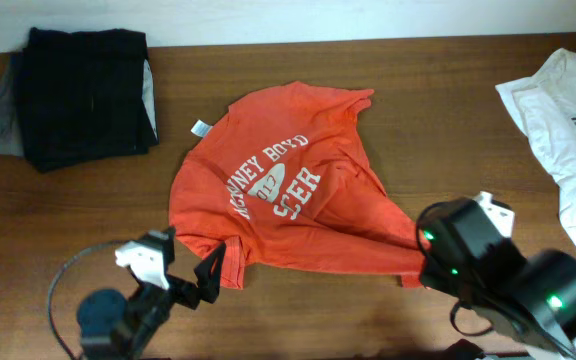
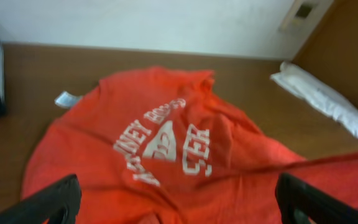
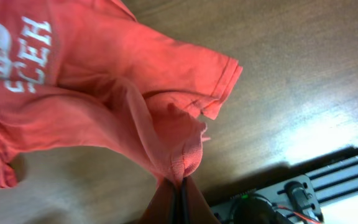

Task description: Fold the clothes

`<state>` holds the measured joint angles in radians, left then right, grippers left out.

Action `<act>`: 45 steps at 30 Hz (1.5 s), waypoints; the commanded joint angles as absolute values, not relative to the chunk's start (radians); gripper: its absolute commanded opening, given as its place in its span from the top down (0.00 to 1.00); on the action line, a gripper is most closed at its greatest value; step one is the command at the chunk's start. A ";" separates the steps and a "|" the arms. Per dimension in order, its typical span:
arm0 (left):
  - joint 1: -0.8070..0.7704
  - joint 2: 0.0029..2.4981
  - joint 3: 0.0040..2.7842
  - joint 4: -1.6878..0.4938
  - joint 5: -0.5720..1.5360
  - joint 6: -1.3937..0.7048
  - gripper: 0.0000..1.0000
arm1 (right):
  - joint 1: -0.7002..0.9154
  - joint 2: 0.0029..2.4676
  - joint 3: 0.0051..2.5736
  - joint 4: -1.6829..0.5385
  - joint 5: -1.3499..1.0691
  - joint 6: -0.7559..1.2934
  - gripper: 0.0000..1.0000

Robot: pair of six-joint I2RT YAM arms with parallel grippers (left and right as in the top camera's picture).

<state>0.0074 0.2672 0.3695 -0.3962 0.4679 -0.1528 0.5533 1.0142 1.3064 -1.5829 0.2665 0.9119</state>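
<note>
The robot's right gripper alone holds the rumpled red-orange T-shirt's hem (image 1: 410, 262), so the left gripper should grasp the flap at the T-shirt's near edge (image 1: 234, 254) before both grippers raise and spread the T-shirt.
The red-orange T-shirt (image 1: 288, 190) with white lettering lies rumpled in the middle of the table. It also shows in the left wrist view (image 2: 166, 143) and the right wrist view (image 3: 104, 93). My right gripper (image 3: 180, 186) is shut on a bunched fold of its hem at the shirt's lower right corner (image 1: 413, 265). My left gripper (image 2: 173, 199) is open, its black fingers spread over the shirt's lower left edge (image 1: 208, 275), holding nothing. A white T-shirt (image 1: 568, 130) with a small green emblem lies at the table's right edge.
A folded black garment (image 1: 83, 95) over grey cloth lies at the back left. Bare wooden table (image 1: 448, 120) lies between the red shirt and the white one. A wall (image 2: 166, 25) runs behind the table.
</note>
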 commanded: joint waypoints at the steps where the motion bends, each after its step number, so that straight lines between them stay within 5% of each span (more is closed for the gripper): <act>1: 0.009 0.529 0.649 -0.508 0.441 -0.104 0.01 | 0.548 1.095 1.317 -1.580 0.274 0.925 0.96; 6: 0.009 0.721 0.727 -0.489 0.719 -0.119 0.01 | 0.548 1.142 1.317 -1.549 0.275 0.925 0.96; 13: -0.236 0.917 0.862 -0.896 0.016 -0.446 0.00 | 0.548 1.142 1.317 -1.527 0.281 0.925 0.96; 27: -0.390 1.517 0.868 -0.760 -0.020 -0.522 0.01 | 0.548 1.142 1.317 -1.529 0.274 0.925 0.96; 33: -0.408 1.582 0.868 -0.722 -0.089 -0.523 0.24 | 0.548 1.142 1.317 -1.530 0.274 0.921 0.96; 40: -0.404 1.582 0.868 -0.722 -0.114 -0.522 0.65 | 0.548 1.142 1.317 -1.529 0.275 0.921 0.96; 43: -0.404 1.581 0.876 -0.727 -0.113 -0.522 0.69 | 0.548 1.142 1.317 -1.529 0.283 0.921 0.96; 45: -0.403 1.576 0.892 -0.744 -0.113 -0.522 0.61 | 0.548 1.142 1.317 -1.529 0.285 0.921 0.96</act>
